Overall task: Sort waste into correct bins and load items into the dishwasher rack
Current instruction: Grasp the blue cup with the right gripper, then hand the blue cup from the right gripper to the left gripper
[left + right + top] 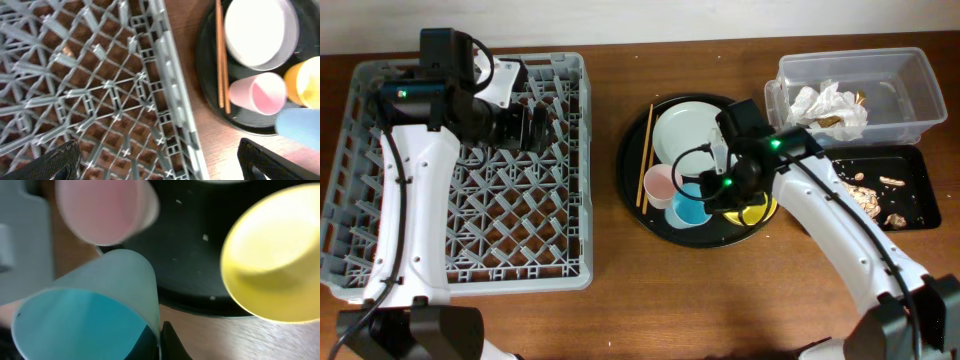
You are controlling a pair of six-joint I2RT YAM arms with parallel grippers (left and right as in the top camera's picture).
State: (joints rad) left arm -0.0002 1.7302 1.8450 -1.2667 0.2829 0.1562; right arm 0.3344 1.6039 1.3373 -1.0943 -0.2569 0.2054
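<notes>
My right gripper is holding the light blue cup's rim [149,318] and leaves its base free. My left gripper should keep going toward the cup's base [132,263] and close there.
My right gripper [712,185] [161,340] is shut on the rim of the light blue cup [690,210] [85,315], holding it tilted over the front of the round black tray [630,170]. The pink cup [660,183] [100,210], yellow bowl [757,208] [275,260], pale plate [685,128] and chopsticks [645,155] lie on that tray. My left gripper [535,128] [160,162] is open and empty above the right side of the grey dishwasher rack [570,170] [170,65]. The left wrist view also shows the chopsticks [222,55], plate [260,30], pink cup [257,95] and blue cup [300,127].
A clear tub [910,90] at the back right holds crumpled white napkins [830,105]. In front of it a shallow black rectangular tray [910,160] holds brown food scraps [865,195]. Bare wooden table lies between rack and round tray.
</notes>
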